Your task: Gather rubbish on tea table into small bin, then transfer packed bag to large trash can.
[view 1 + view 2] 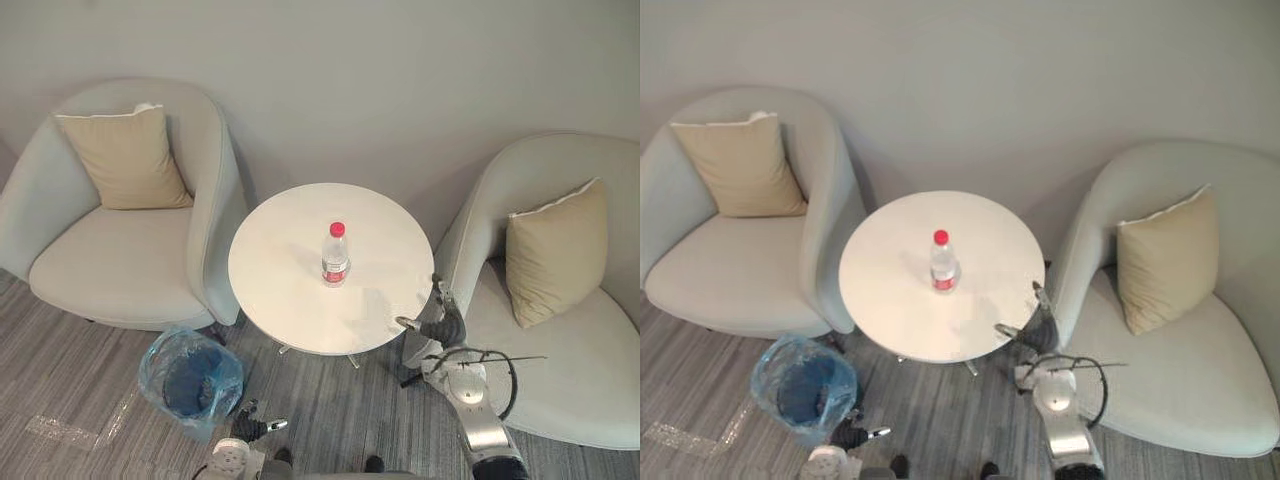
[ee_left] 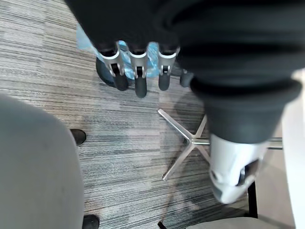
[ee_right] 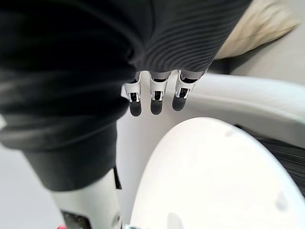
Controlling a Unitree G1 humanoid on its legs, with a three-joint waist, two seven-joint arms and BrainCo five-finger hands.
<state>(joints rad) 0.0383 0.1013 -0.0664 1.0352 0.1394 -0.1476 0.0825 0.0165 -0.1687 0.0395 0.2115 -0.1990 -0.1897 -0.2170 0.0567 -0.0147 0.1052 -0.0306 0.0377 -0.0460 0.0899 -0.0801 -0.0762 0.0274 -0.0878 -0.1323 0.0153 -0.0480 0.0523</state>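
The bag's loose edge (image 1: 230, 380) drapes over the small bin's rim, so the blue bag (image 1: 190, 383) should slide out and leave the small bin standing when the robot lifts the bag.
A clear plastic bottle (image 1: 336, 255) with a red cap and red label stands upright near the middle of the round white tea table (image 1: 280, 290). On the carpet at the table's near left stands the small bin (image 1: 190, 378), lined with a blue bag. My right hand (image 1: 441, 322) hangs open at the table's right edge, between it and the right armchair; its fingers (image 3: 153, 98) are relaxed above the tabletop (image 3: 214, 176). My left hand (image 1: 252, 428) is low beside the bin, open and holding nothing, its fingers (image 2: 138, 78) pointing towards the blue bag (image 2: 86, 38).
A pale armchair (image 1: 120, 270) with a beige cushion (image 1: 128, 158) flanks the table on the left, and another armchair (image 1: 570, 390) with a cushion (image 1: 555, 250) on the right. The table's chrome legs (image 2: 190, 140) spread over grey striped carpet. A wall is behind.
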